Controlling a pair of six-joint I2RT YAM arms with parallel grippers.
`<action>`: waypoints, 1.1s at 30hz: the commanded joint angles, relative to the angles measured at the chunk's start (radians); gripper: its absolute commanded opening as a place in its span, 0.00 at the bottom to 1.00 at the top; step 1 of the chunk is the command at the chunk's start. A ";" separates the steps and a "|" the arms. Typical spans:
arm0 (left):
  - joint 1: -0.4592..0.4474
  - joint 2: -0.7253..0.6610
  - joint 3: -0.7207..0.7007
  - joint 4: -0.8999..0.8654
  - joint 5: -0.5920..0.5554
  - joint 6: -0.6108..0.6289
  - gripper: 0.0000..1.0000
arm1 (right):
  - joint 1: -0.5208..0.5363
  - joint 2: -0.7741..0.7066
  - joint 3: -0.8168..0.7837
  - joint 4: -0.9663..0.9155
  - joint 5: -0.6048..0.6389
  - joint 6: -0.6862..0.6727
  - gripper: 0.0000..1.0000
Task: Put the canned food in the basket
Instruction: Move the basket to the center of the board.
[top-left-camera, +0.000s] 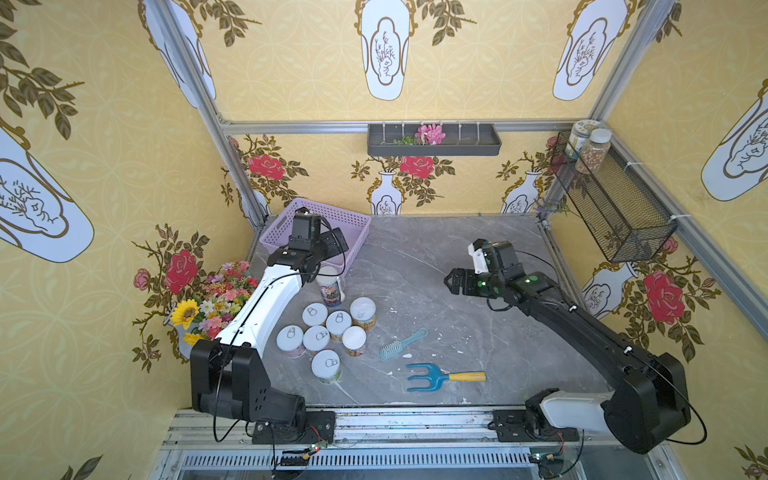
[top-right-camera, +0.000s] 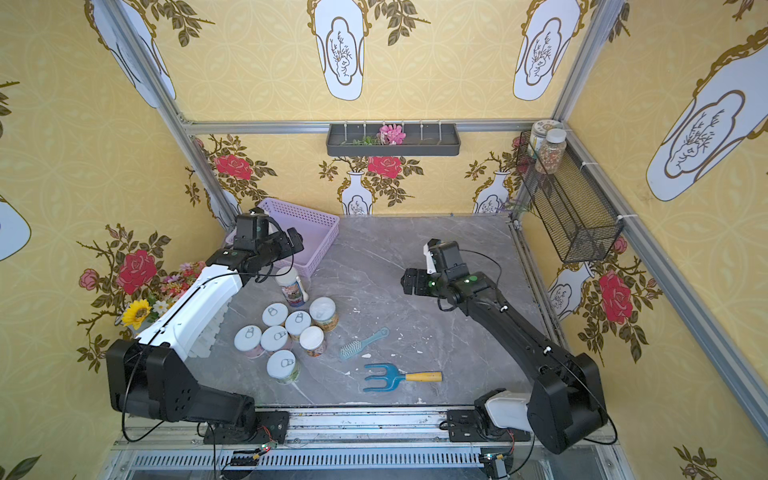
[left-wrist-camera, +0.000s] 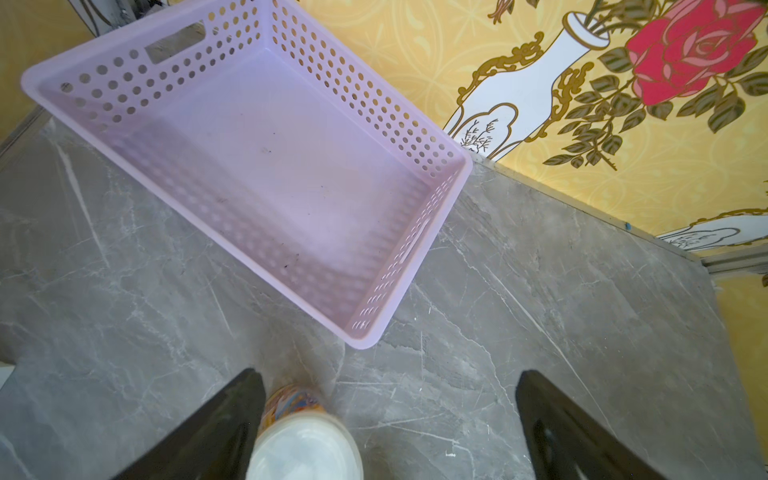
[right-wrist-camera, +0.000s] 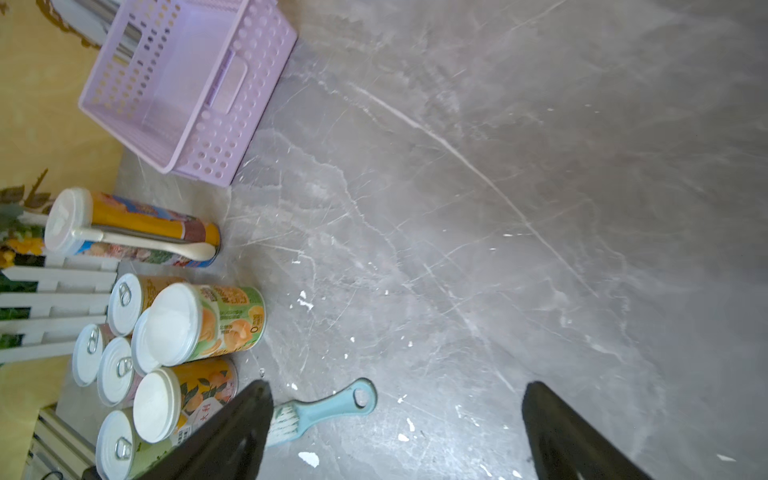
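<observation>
My right gripper should move back while my left gripper pulls the lilac basket (top-left-camera: 356, 232) to mid-table (top-left-camera: 410, 264), because the basket sits crooked in the back corner, far from my right gripper.
Several short cans (top-left-camera: 328, 336) (top-right-camera: 286, 332) (right-wrist-camera: 199, 324) with white tops stand clustered on the grey table near its left side. A taller can (top-left-camera: 330, 286) (top-right-camera: 293, 286) (right-wrist-camera: 137, 232), with a spoon fixed to its side, stands just behind them. The lilac basket (top-left-camera: 332, 208) (top-right-camera: 307, 210) (left-wrist-camera: 249, 174) (right-wrist-camera: 187, 83) sits empty at the back left corner. My left gripper (top-left-camera: 328, 253) (left-wrist-camera: 388, 372) hovers open over the basket's near corner, and the taller can's lid (left-wrist-camera: 303, 440) shows beside one finger. My right gripper (top-left-camera: 455, 282) (top-right-camera: 409, 282) (right-wrist-camera: 397, 384) hangs open and empty above mid-table.
A teal brush (top-left-camera: 401, 343) (right-wrist-camera: 328, 409) and a blue garden fork (top-left-camera: 436, 377) lie right of the cans. A flower bouquet (top-left-camera: 216, 299) stands at the left edge. A black wire basket (top-left-camera: 611, 199) with jars and a dark grey trough (top-left-camera: 434, 141) hang on the walls.
</observation>
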 joint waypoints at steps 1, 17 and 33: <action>0.000 0.074 0.057 -0.052 0.074 0.070 1.00 | 0.107 0.038 0.054 -0.022 0.084 -0.012 0.97; -0.005 0.475 0.391 -0.231 0.188 0.231 1.00 | 0.339 0.122 0.213 -0.065 -0.028 -0.046 0.97; -0.036 0.681 0.577 -0.302 0.276 0.278 1.00 | 0.188 -0.050 0.073 -0.003 -0.053 0.068 0.97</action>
